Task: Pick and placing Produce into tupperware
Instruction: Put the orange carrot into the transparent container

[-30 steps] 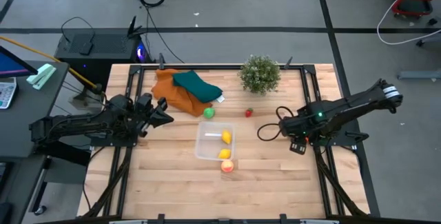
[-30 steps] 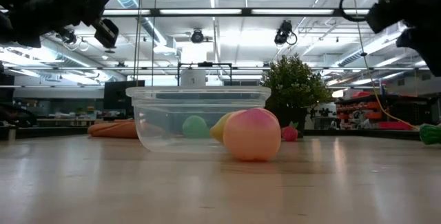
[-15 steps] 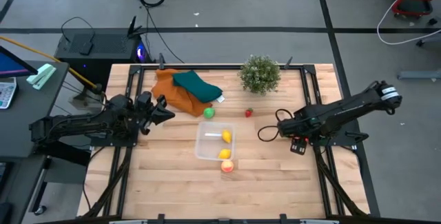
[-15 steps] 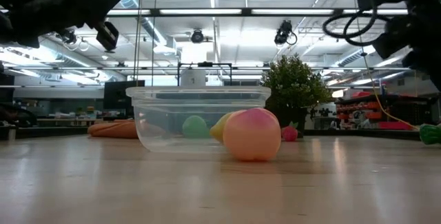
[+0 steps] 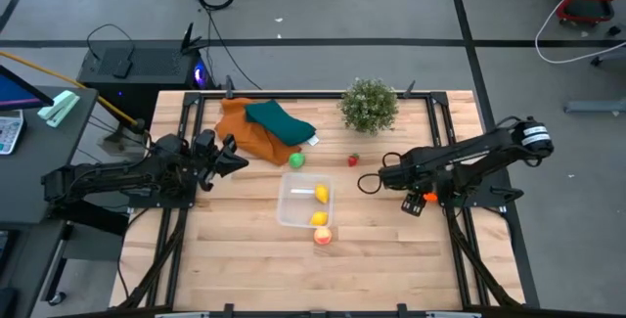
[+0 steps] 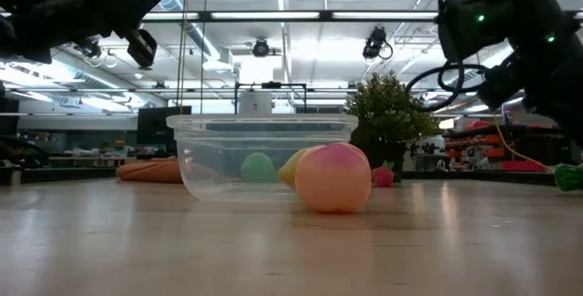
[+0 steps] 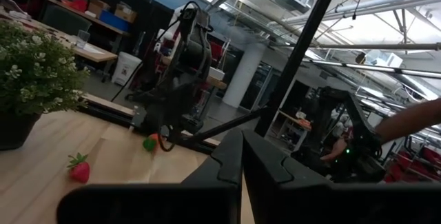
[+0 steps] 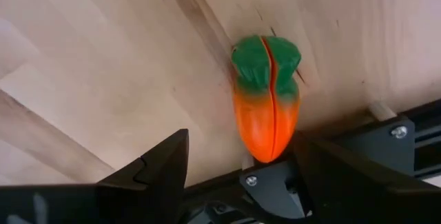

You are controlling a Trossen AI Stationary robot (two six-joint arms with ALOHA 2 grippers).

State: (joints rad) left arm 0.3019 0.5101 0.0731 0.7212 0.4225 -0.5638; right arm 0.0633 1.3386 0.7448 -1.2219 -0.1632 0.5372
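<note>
The open fingers of my right gripper are lined up across the carrot's narrow width (image 8: 267, 98). I keep going down until they are on both sides of the orange body (image 8: 264, 131), and then close them.
The clear tupperware tub (image 5: 305, 202) stands mid-table with two yellow pieces (image 5: 321, 195) inside. A peach fruit (image 5: 323, 236) rests on the table against the tub's near side. A green fruit (image 5: 296, 160) and a strawberry (image 5: 353, 160) lie beyond the tub. An orange carrot with a green top (image 8: 265, 100) lies on the table against the black right rail; it also shows in the high view (image 5: 427, 198). My right gripper (image 8: 241, 148) is open just above it, a finger on either side. My left gripper (image 5: 230, 155) is shut and empty at the table's left.
A potted plant (image 5: 370, 106) stands at the far edge. Orange and teal cloths (image 5: 264, 127) lie at the far left. Black rails (image 5: 448, 152) run along both sides of the table. Bare wood lies near the front edge.
My right arm has swung toward the table's left and come down over the carrot by the right rail; the carrot now shows beside it in the high view. The produce and the tub have kept still.
</note>
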